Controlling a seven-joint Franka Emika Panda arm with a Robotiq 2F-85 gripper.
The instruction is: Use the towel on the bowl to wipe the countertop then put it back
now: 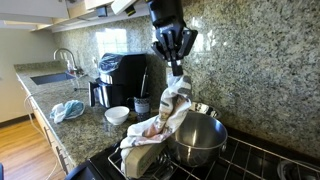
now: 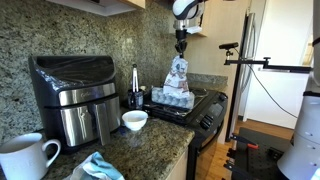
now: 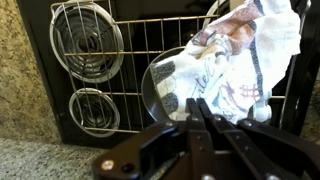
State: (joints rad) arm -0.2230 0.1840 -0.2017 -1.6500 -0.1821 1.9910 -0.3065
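Observation:
My gripper should carry on bringing the towel's top down until it settles on the metal bowl's rim (image 1: 174, 140) and then let go, because the towel's lower end (image 1: 148, 131) is already draped over the egg carton beside the bowl.
A white patterned towel (image 1: 172, 100) hangs from my gripper (image 1: 175, 64), with its lower end still draped over the egg carton beside the metal bowl (image 1: 203, 142) on the black stove. My gripper is shut on the towel's top and lowers it toward the stove. In an exterior view the gripper (image 2: 181, 46) stands straight above the lifted towel (image 2: 178, 80). In the wrist view the shut fingers (image 3: 200, 102) pinch the towel (image 3: 240, 55) over the bowl (image 3: 162, 88).
A black air fryer (image 1: 120, 72) (image 2: 68, 95), a small white bowl (image 1: 117, 115) (image 2: 135, 120) and a blue cloth (image 1: 68, 109) (image 2: 100, 168) sit on the granite countertop (image 1: 85, 128). A white mug (image 2: 25, 158) stands near the front. Coil burners (image 3: 88, 40) lie beside the bowl.

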